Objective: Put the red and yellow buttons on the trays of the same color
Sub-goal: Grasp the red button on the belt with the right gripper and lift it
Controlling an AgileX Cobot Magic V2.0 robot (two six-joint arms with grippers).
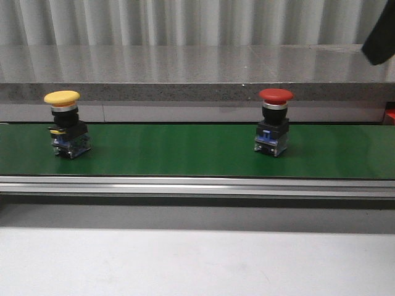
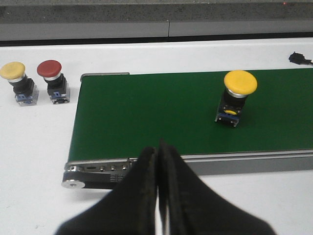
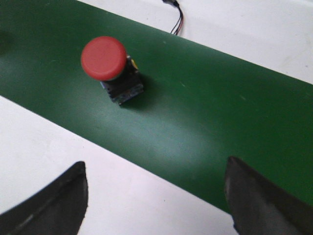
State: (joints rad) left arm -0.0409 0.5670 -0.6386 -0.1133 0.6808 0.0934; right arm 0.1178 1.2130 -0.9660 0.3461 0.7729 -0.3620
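I can see the yellow button [image 1: 66, 126] standing upright on the green belt [image 1: 166, 151], so I expect it to ride toward my right gripper when I carry the red button away.
A yellow button [image 1: 62, 123] stands upright on the left of the green belt [image 1: 179, 151], and a red button [image 1: 274, 122] stands upright on its right. In the left wrist view my left gripper [image 2: 158, 147] is shut and empty, over the belt's near rail, with the yellow button [image 2: 238, 96] farther on. In the right wrist view my right gripper [image 3: 156, 165] is open and empty over the white table and the belt's edge, with the red button [image 3: 110, 68] apart from it. Only the edge of a red tray is in view, at the far right.
Another yellow button [image 2: 17, 82] and another red button [image 2: 54, 81] stand on the white table beyond the belt's end. A cable [image 3: 176, 19] lies by the belt. A grey ledge [image 1: 197, 74] runs behind the belt. A dark arm part [image 1: 379, 37] hangs at the upper right.
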